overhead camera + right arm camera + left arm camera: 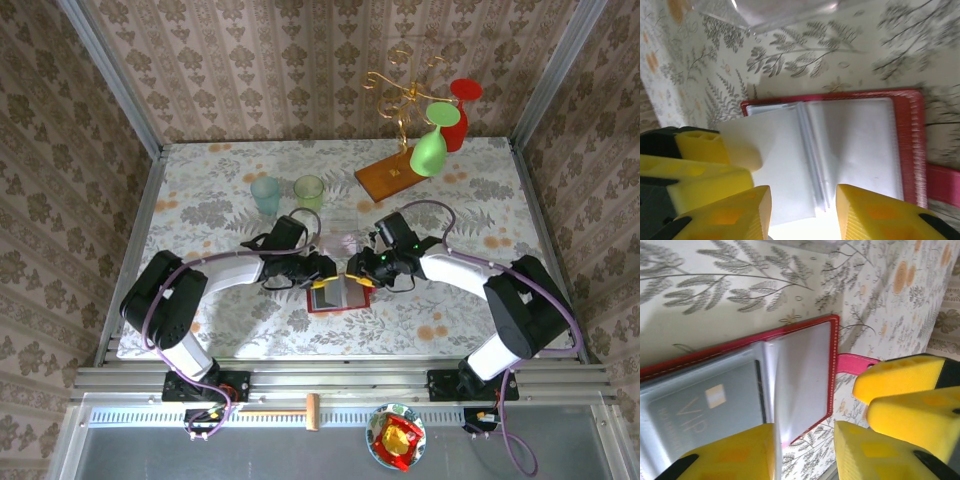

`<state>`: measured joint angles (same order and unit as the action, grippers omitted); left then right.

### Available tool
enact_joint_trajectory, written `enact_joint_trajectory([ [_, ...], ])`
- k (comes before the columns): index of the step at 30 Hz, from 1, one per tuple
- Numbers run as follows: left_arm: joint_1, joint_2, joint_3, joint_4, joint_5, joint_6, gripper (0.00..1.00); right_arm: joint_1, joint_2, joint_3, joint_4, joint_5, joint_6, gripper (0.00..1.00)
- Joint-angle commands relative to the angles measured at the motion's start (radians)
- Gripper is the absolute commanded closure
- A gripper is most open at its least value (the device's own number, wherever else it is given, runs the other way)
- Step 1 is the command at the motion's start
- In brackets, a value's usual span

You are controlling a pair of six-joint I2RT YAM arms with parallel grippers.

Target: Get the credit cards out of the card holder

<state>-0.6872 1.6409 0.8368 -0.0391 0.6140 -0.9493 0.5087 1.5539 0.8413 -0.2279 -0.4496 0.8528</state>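
Observation:
I should use my left gripper to lay the loose sleeve page (774, 155) flat toward the red tab (855, 364) before I work the VIP card out, because the page is standing up beside the card.
The red card holder (340, 296) lies open on the flowered tablecloth between both grippers. In the left wrist view the holder (832, 365) shows a grey credit card marked VIP (705, 405) inside a clear sleeve, and its red tab (855, 363) sticks out to the right. A loose sleeve page (800, 380) stands up against the inner face of one finger of my left gripper (802, 442), whose jaws are apart. My right gripper (802, 202) hovers open over the holder's spine (812, 150), the sleeve page edges between its fingers. From above, the left gripper (322, 268) and right gripper (362, 268) almost touch.
A teal cup (265, 194) and a green cup (308, 190) stand behind the grippers. A clear plastic box (345, 232) lies just beyond the holder. At the back right, a wooden base (388, 177) carries a gold rack with a green glass (431, 142) and a red glass (458, 112).

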Motion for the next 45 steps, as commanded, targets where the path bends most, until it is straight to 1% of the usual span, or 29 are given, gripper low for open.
enact_joint_trajectory([
  [1, -0.022, 0.016, 0.053, -0.011, 0.023, 0.006, 0.62, -0.019, -0.032, 0.033, -0.199, 0.122, -0.127, 0.58],
  [7, -0.064, 0.098, 0.124, -0.01, 0.023, 0.012, 0.59, -0.045, -0.015, 0.028, -0.199, 0.109, -0.153, 0.58],
  [9, -0.076, 0.125, 0.146, -0.008, 0.054, 0.009, 0.59, -0.047, -0.005, 0.028, -0.208, 0.119, -0.159, 0.58],
  [11, -0.082, 0.139, 0.158, -0.008, 0.057, 0.007, 0.58, -0.047, 0.004, 0.027, -0.216, 0.133, -0.166, 0.58],
  [20, -0.08, 0.132, 0.153, -0.014, 0.051, 0.012, 0.56, -0.049, 0.068, 0.005, -0.15, 0.083, -0.159, 0.62],
  [25, -0.077, 0.124, 0.141, -0.007, 0.049, 0.011, 0.56, -0.05, 0.096, -0.021, -0.088, 0.029, -0.129, 0.66],
  [31, -0.053, 0.083, 0.106, -0.002, 0.043, 0.013, 0.56, -0.049, 0.091, -0.051, -0.056, 0.002, -0.095, 0.72],
  [38, 0.004, 0.027, 0.062, -0.005, 0.064, 0.038, 0.56, -0.038, 0.073, -0.079, -0.037, 0.002, -0.053, 0.73],
  [43, 0.026, -0.004, 0.032, -0.016, 0.075, 0.059, 0.57, -0.035, 0.021, -0.059, -0.075, 0.036, -0.041, 0.73],
  [45, 0.034, -0.019, 0.01, -0.023, 0.06, 0.065, 0.58, -0.031, -0.002, -0.041, -0.097, 0.045, -0.039, 0.73],
])
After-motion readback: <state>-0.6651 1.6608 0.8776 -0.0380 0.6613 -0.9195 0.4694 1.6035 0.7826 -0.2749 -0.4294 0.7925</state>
